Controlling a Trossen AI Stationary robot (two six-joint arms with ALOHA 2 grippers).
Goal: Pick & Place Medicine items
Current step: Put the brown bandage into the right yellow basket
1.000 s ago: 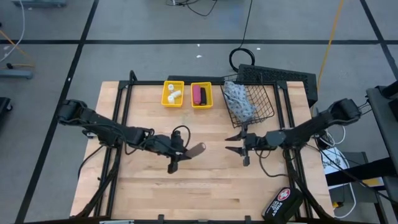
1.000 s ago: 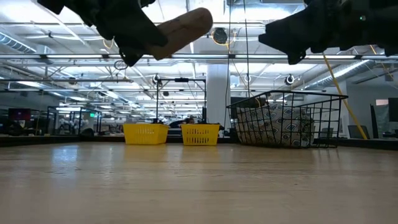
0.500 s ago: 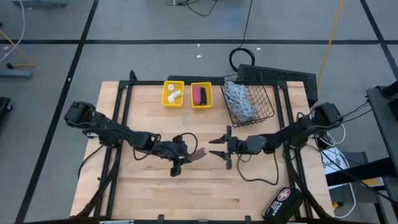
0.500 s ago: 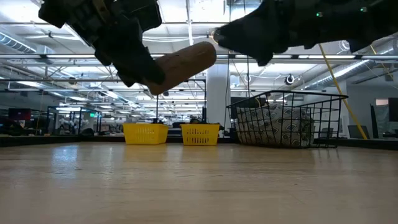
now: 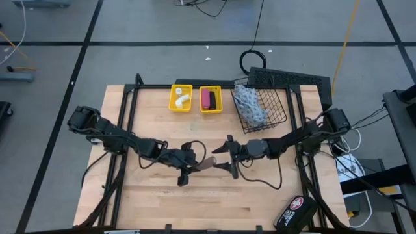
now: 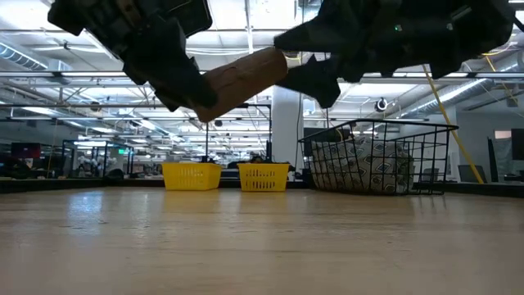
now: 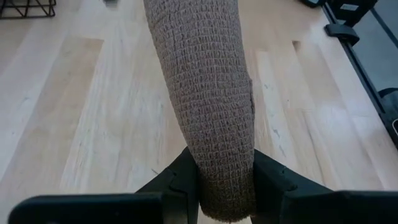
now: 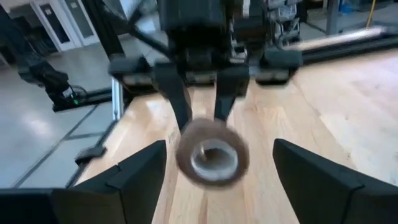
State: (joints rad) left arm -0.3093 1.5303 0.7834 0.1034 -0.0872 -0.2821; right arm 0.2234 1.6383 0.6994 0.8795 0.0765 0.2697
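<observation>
I should close my right gripper farther along the roll before my left gripper opens, because the bandage roll's hollow end is too shallow between my right gripper's fingers.
A tan bandage roll hangs in the air over the middle of the table, held by my left gripper; the left wrist view shows its woven surface running forward from the fingers. My right gripper is open, level with the roll's free end. Its fingers stand on either side of the hollow end without touching. The low view shows the roll between my left gripper and my right gripper. My left gripper pinches the roll's end nearest the table's left between its two fingers. The fingers slant down from the table's left and lie across the roll. The roll is lifted clear of the table, its free end pointing right and slightly up.
At the far edge stand a yellow bin with white bottles, a yellow bin with a magenta tube and a dark block, and a wire basket holding a patterned pouch. A black case with a cross lies at the near right corner.
My right gripper has moved toward the table's left, staying open, until its fingers flank the roll's free end. My left gripper, with the roll, has shifted slightly toward the near edge and then held still.
</observation>
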